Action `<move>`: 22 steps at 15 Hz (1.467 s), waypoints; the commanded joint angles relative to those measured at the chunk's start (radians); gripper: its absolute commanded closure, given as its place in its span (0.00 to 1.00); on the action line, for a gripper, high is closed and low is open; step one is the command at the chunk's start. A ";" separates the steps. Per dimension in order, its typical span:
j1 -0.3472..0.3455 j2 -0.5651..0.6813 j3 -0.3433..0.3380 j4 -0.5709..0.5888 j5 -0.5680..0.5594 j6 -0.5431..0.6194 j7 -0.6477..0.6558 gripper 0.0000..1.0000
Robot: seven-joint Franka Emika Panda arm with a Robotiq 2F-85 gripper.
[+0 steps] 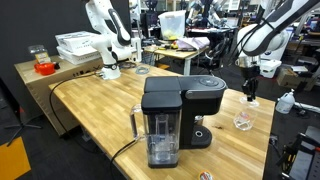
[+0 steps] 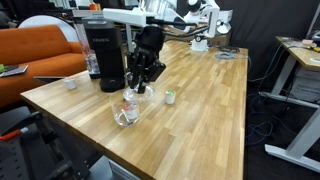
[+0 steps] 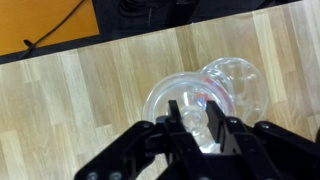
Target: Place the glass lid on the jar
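Note:
The robot's gripper points down and has the glass lid's knob [image 3: 194, 118] in its fingers, and the jar's opening [image 2: 124, 96] is uncovered, so the gripper should carry on moving until the lid covers that opening.
In the wrist view my gripper [image 3: 197, 122] is shut on the knob of the glass lid [image 3: 165, 100], a clear round disc held just above the wooden table. The jar [image 3: 240, 80], small and clear, lies just beyond the lid, and their edges overlap in the picture. In both exterior views the gripper [image 1: 250, 97] [image 2: 140, 88] hangs over the jar [image 1: 242, 121] [image 2: 126, 112], pointing down. The jar stands near the middle of the table's edge. I cannot tell whether the lid touches it.
A black coffee machine [image 1: 175, 115] [image 2: 105, 50] with a tall clear water tank stands on the table [image 2: 200, 110] close to the jar. A small white object [image 2: 168, 97] and a small white cup [image 2: 70, 84] sit nearby. The table's edge is near the jar.

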 commanded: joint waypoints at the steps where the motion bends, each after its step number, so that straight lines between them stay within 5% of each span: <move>1: 0.022 -0.035 0.020 -0.043 0.004 0.004 -0.012 0.92; 22: 0.054 -0.016 0.051 -0.069 0.009 -0.009 -0.067 0.92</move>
